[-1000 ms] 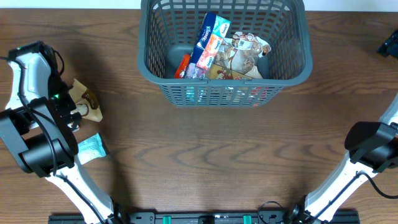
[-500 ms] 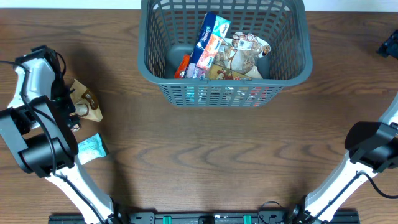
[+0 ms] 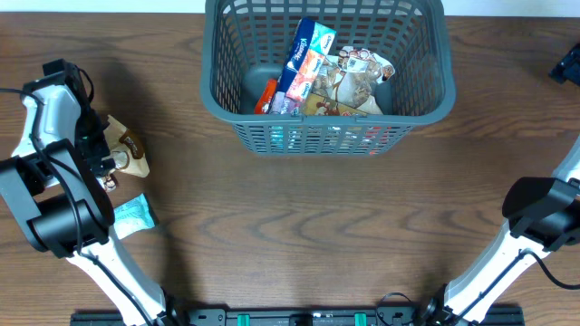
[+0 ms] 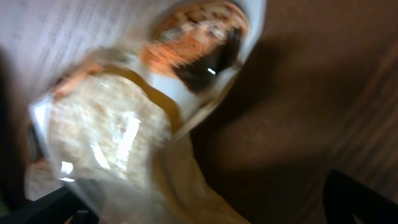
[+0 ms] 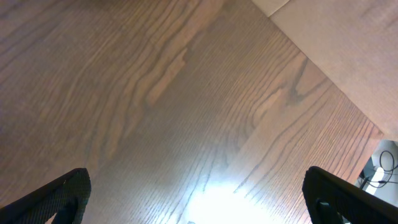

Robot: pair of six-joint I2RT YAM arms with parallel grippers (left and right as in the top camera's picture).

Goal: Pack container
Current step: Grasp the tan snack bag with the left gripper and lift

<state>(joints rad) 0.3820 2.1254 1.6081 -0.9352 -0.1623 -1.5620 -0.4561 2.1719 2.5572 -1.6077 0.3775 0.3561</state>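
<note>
I keep moving onto the packet (image 3: 127,150) until my left gripper's open fingers close around it, because the tan and brown packet's edge (image 4: 177,183) reaches between them.
The container (image 3: 217,100), a dark grey slotted basket, stands at the far middle of the table with several snack packets (image 3: 340,81) inside. A tan and brown snack packet (image 3: 130,150) lies on the wood at the left. My left gripper (image 3: 101,152) hangs open right over its left edge. In the left wrist view the packet (image 4: 124,124) fills the left half of the frame, blurred, and reaches down between the spread fingers of my left gripper (image 4: 205,210). My right gripper (image 5: 205,199) is open over bare wood near the table's edge, with nothing between its fingers.
A small teal packet (image 3: 134,215) lies on the table below the tan one, by the left arm's lower link. The right arm's elbow (image 3: 539,213) sits at the right edge. A dark object (image 3: 567,63) shows at the far right.
My left gripper has shifted slightly to the right, closer over the tan packet. The right arm and the basket have not moved.
</note>
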